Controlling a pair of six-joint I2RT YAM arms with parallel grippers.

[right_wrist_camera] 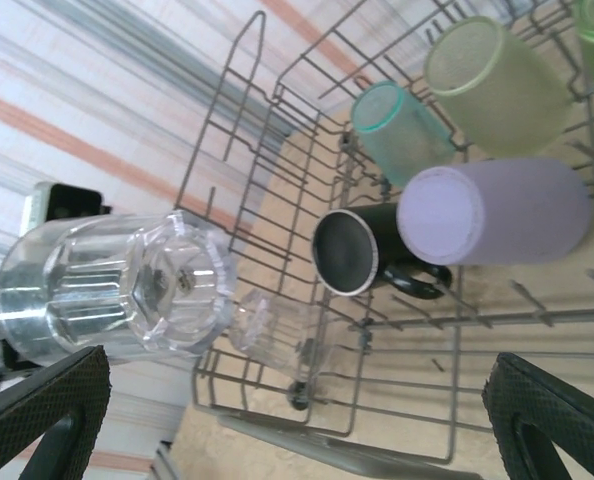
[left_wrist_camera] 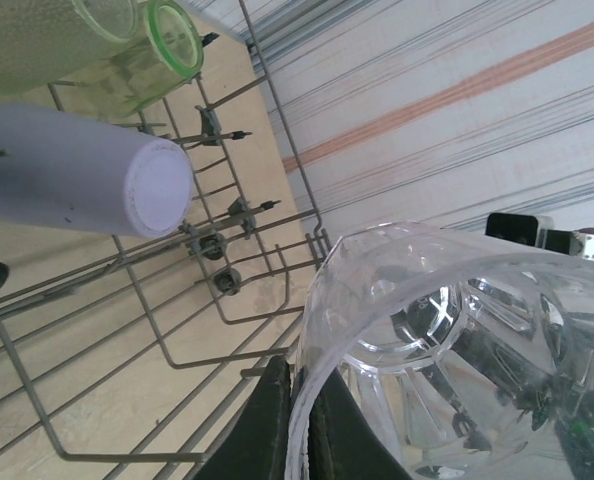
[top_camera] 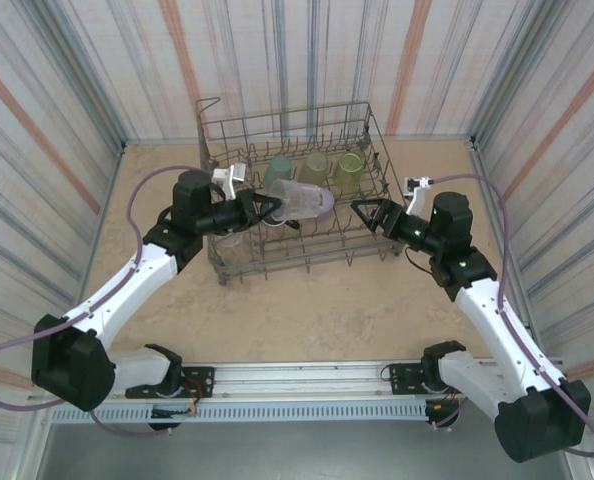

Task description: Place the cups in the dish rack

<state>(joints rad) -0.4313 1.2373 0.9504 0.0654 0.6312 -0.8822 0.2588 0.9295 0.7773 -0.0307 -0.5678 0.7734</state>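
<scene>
The cup's bottom (top_camera: 316, 201) faces my right gripper while my left gripper holds the clear cup's rim (top_camera: 279, 191), so my right gripper should keep moving in until its fingers are on both sides of that bottom.
The grey wire dish rack (top_camera: 372, 135) stands at the far middle of the table. My left gripper (top_camera: 265, 208) is shut on the rim of a clear cup (top_camera: 295, 199), held on its side above the rack's left half. The wrist view shows both fingers (left_wrist_camera: 269, 420) pinching the clear wall (left_wrist_camera: 417, 330). Inside the rack lie a pale purple cup (right_wrist_camera: 497, 212), a black mug (right_wrist_camera: 352, 252), a teal cup (right_wrist_camera: 402, 130), a green cup (right_wrist_camera: 497, 85) and a second clear cup (right_wrist_camera: 277, 330). My right gripper (top_camera: 363, 212) stands open at the rack's right side, holding nothing.
Striped walls close in the table on three sides. Bare tan table (top_camera: 327, 310) lies between the rack and the arm bases. Upright tines (left_wrist_camera: 239, 133) stick up from the rack floor around the cups.
</scene>
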